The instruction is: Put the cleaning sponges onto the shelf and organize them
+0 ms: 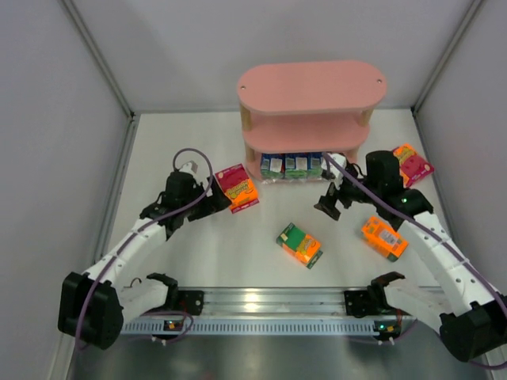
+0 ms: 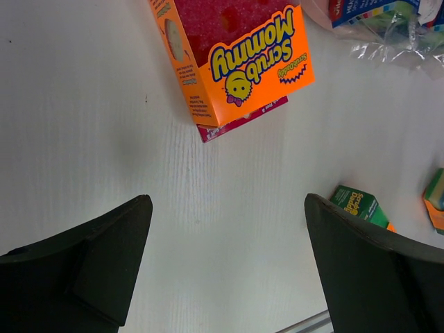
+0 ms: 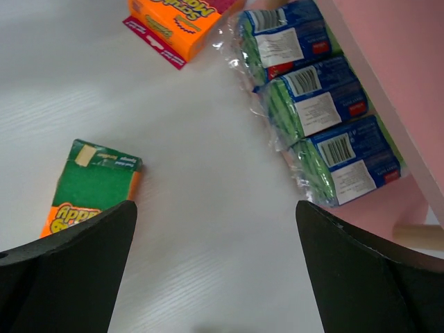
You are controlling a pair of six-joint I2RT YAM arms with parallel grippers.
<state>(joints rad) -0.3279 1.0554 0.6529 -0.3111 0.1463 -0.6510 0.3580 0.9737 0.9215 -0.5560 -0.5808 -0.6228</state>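
I can see a clear way [image 2: 184,163] to the orange-and-magenta pack's narrow side [image 2: 183,62], so I keep moving my open left gripper toward that side and close it there.
The pink shelf [image 1: 313,87] stands at the back centre. Three blue/green-and-white sponge packs [image 1: 293,165] lie in a row on its bottom tier and also show in the right wrist view [image 3: 316,104]. An orange-and-magenta pack [image 1: 238,188] lies left of the shelf, just ahead of my open, empty left gripper [image 1: 219,199]; in the left wrist view the pack [image 2: 239,59] is beyond the gripper [image 2: 225,205]. My right gripper [image 1: 327,204] is open and empty in front of the shelf [image 3: 388,62]. A green-and-orange pack [image 1: 299,244] lies mid-table.
An orange pack [image 1: 384,237] lies near the right arm. Another orange-and-magenta pack [image 1: 413,164] lies right of the shelf. A metal rail [image 1: 269,305] runs along the near edge. Grey walls enclose the table.
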